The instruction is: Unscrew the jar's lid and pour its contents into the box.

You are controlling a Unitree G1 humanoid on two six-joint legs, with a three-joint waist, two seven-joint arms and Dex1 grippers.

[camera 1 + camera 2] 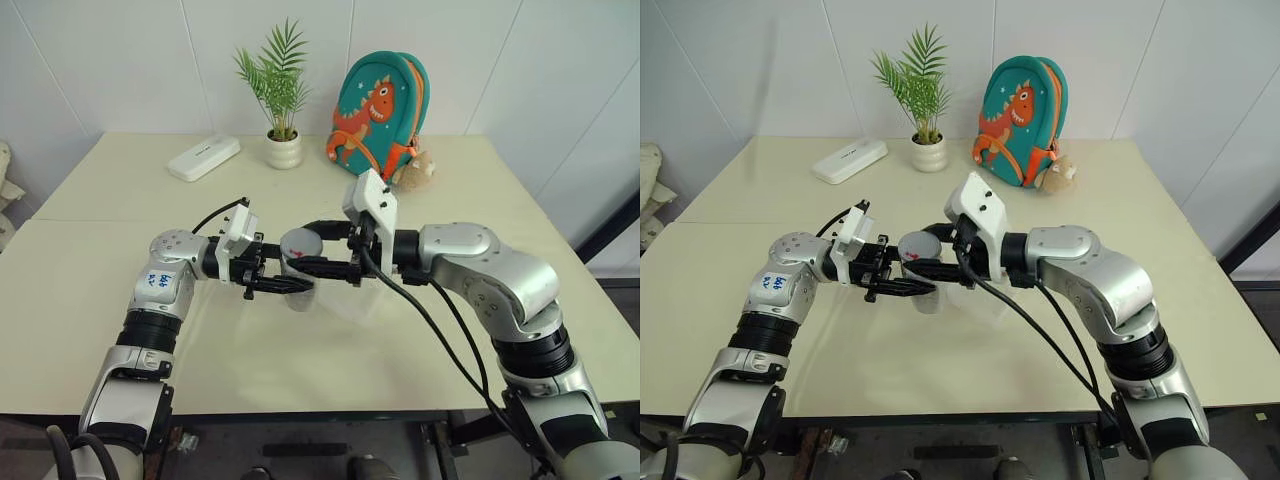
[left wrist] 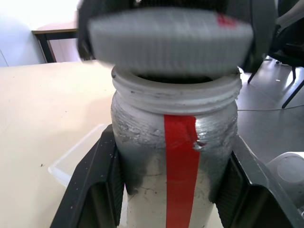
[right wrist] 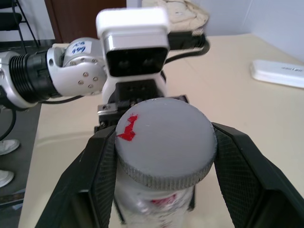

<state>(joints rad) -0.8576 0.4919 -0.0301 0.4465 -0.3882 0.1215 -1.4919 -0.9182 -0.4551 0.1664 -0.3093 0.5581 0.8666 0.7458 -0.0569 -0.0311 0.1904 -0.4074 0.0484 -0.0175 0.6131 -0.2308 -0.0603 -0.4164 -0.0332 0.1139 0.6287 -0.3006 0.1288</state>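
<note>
I should keep carrying the grey lid with my right gripper past the box until it meets the open tabletop (image 1: 428, 303), as the lid is clear of the jar's neck (image 2: 176, 91).
My left gripper (image 1: 288, 284) is shut on the silvery-grey jar (image 2: 175, 137), which stands upright with a red stripe down its side. The jar's threaded neck is bare. My right gripper (image 3: 164, 156) is shut on the round grey lid (image 3: 166, 142), red mark on top, held just above the neck with a thin gap between them. Both meet above the table's middle, where the lid (image 1: 300, 243) sits over the jar (image 1: 298, 298). The clear plastic box (image 1: 352, 300) lies on the table below and to the right of the jar. The contents are hidden inside the jar.
At the table's back stand a white plant pot with a palm (image 1: 283, 150), a flat white oblong device (image 1: 204, 158), a teal dinosaur backpack (image 1: 378, 115) and a small plush toy (image 1: 420, 172). The table's front edge (image 1: 300, 408) runs below my arms.
</note>
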